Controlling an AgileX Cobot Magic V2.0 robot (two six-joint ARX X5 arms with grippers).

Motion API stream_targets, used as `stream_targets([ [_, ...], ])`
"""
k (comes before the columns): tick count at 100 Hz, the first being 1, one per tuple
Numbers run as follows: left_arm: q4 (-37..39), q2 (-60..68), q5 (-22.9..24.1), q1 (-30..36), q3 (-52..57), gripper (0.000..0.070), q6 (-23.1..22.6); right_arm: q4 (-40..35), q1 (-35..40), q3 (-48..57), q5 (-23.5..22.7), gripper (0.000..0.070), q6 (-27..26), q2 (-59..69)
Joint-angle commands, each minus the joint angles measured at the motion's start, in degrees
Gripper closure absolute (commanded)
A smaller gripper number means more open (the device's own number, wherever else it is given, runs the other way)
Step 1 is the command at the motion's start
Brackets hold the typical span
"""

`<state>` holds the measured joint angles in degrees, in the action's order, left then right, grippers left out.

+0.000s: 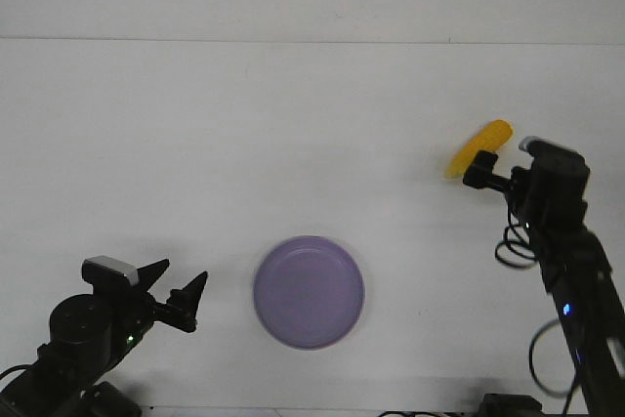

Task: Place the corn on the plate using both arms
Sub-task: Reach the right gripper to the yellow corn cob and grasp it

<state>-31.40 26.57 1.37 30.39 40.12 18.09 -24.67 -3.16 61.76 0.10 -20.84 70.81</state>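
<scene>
The corn [479, 148] lies far from the left gripper, beyond the plate, so the robot's right gripper should grasp the corn's middle and carry it to the lavender plate [309, 292].
The yellow-orange corn [485, 144] lies slanted at the right of the white table, its pointed end toward the front left. My right gripper [479, 172] reaches in from the right, and its black fingertips overlap the corn's near side around the middle. The jaws are wide open, not closed on the corn. The lavender plate [309, 292] sits empty near the front centre. My left gripper [179, 283] is at the front left, to the left of the plate, with its prongs spread apart and nothing between them.
The white table [293, 144] runs back to a pale wall. Black cables hang from the right arm [571, 271] at the right edge. The left arm's base [78, 339] fills the front left corner.
</scene>
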Motion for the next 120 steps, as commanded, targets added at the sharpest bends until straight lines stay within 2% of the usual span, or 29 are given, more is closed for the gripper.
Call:
stream_targets([
  [1, -0.09, 0.22, 0.17, 0.22, 0.74, 0.0202, -0.74, -3.21, -0.48, 7.45, 0.09, 0.0028, -0.52, 10.73],
  [16, -0.37, 0.22, 0.15, 0.22, 0.74, 0.0202, -0.68, -10.45, -1.29, 21.05, 0.46, 0.0028, -3.82, 27.3],
  [30, -0.63, 0.2, 0.17, 0.22, 0.74, 0.0202, -0.5, -11.41, -1.42, 28.98, 1.36, 0.0031, -6.82, 37.24],
  [52, -1.57, 0.2, 0.17, 0.22, 0.74, 0.0202, 0.61, -9.31, -1.42, 31.93, 5.86, 0.0034, -9.09, 44.59],
  [61, -1.7, 0.2, 0.15, 0.22, 0.74, 0.0202, 1.03, -7.13, -1.42, 31.91, 5.92, 0.0049, -9.53, 45.7],
  [81, -1.75, 0.2, 0.22, 0.22, 0.74, 0.0202, 1.22, -5.27, -1.42, 31.91, 7.23, 0.0221, -9.64, 46.82],
  [89, -1.73, 0.2, 0.22, 0.22, 0.74, 0.0202, 1.22, -5.53, -1.42, 31.91, 6.99, 0.0331, -9.68, 47.47],
  [97, -1.73, 0.2, 0.22, 0.22, 0.74, 0.0202, 1.25, -5.64, -1.42, 31.91, 7.37, 0.0495, -9.49, 47.47],
  [100, -1.73, 0.2, 0.22, 0.22, 0.74, 0.0202, 1.25, -5.68, -1.38, 31.91, 7.45, 0.0536, -9.38, 47.34],
  [120, -1.7, 0.2, 0.22, 0.22, 0.74, 0.0202, 1.16, -7.82, -1.36, 31.93, 5.84, 0.055, -8.76, 44.22],
])
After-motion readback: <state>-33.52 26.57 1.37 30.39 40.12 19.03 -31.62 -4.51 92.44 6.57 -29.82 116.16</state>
